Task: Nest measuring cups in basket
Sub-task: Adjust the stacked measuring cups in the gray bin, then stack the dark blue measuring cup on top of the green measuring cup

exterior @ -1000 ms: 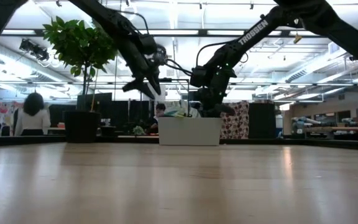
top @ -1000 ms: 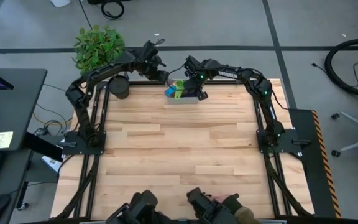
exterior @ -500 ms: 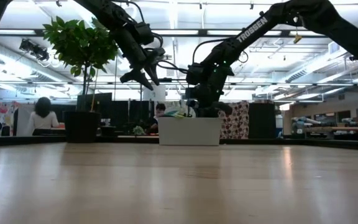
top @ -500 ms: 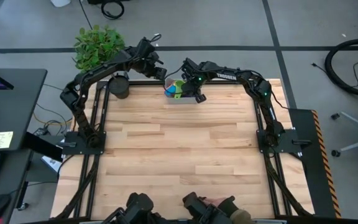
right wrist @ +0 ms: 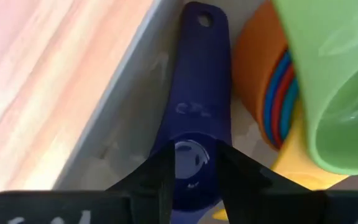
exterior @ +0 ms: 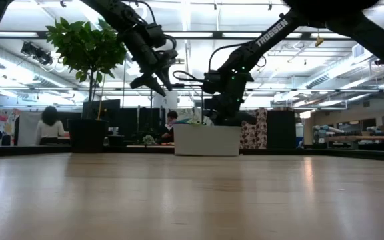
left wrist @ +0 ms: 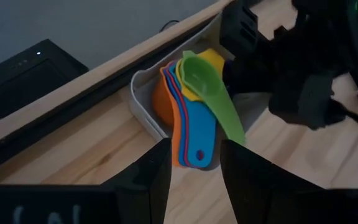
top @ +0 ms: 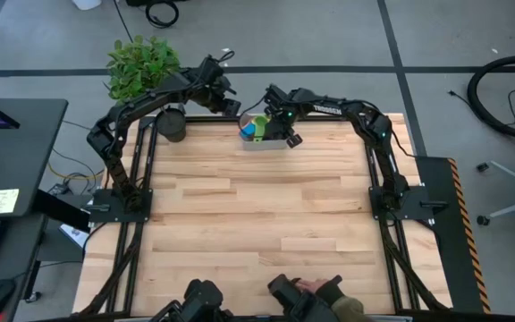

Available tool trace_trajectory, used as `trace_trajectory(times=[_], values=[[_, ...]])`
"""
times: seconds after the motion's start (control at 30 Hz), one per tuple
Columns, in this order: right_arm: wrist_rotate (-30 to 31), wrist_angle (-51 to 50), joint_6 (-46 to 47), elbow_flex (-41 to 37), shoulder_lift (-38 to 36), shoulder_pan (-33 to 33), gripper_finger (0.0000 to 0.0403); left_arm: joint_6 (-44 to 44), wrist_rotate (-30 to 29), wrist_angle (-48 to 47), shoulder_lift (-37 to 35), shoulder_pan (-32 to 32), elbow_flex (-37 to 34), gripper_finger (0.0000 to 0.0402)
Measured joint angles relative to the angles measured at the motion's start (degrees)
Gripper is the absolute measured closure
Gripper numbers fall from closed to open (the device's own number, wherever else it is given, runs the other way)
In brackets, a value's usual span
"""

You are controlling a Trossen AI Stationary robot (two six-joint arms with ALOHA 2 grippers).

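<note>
Next, I lift clear, turn my right gripper and pinch the bowl's rim next to the stack, as my right fingers straddle the dark blue cup's bowl.
The pale basket stands at the table's far edge, also in the low view. Inside it lies a nested stack of measuring cups: orange, red, light blue and yellow, with the green cup on top. A dark blue cup lies along the basket's wall beside the stack. My right gripper reaches down into the basket, open, its fingers either side of the dark blue cup. My left gripper hangs open and empty, above and left of the basket. My right gripper comes from above, pointing steeply down, with one finger on each side of the dark blue cup near the bowl end of its handle. The cup lies in the basket. I cannot tell whether the fingers touch it.
A dark round plant pot with a leafy plant stands at the far left corner, close to the left arm. A person's hand shows at the near edge. The wooden table top stretches between the basket and the near edge.
My left gripper has risen and drawn a little away from the basket, toward the far left, staying open. My right gripper has stayed down in the basket.
</note>
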Motion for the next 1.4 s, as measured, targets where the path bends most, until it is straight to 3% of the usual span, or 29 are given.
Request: trace_trajectory(times=[0.6,0.83,1.4], values=[[-1.3,6.0,-2.1,-6.6,0.1,-0.8,0.0314,0.3,0.3,-0.1,0.0,-0.3,0.0,0.0260],[1.1,3.8,-1.8,-3.5,0.6,-0.6,0.0393,0.3,0.3,-0.1,0.0,-0.3,0.0,0.0260],[2.0,-5.9,-0.7,3.3,0.9,0.1,0.0400,0.0,0.4,-0.2,0.0,-0.3,0.0,0.0260]])
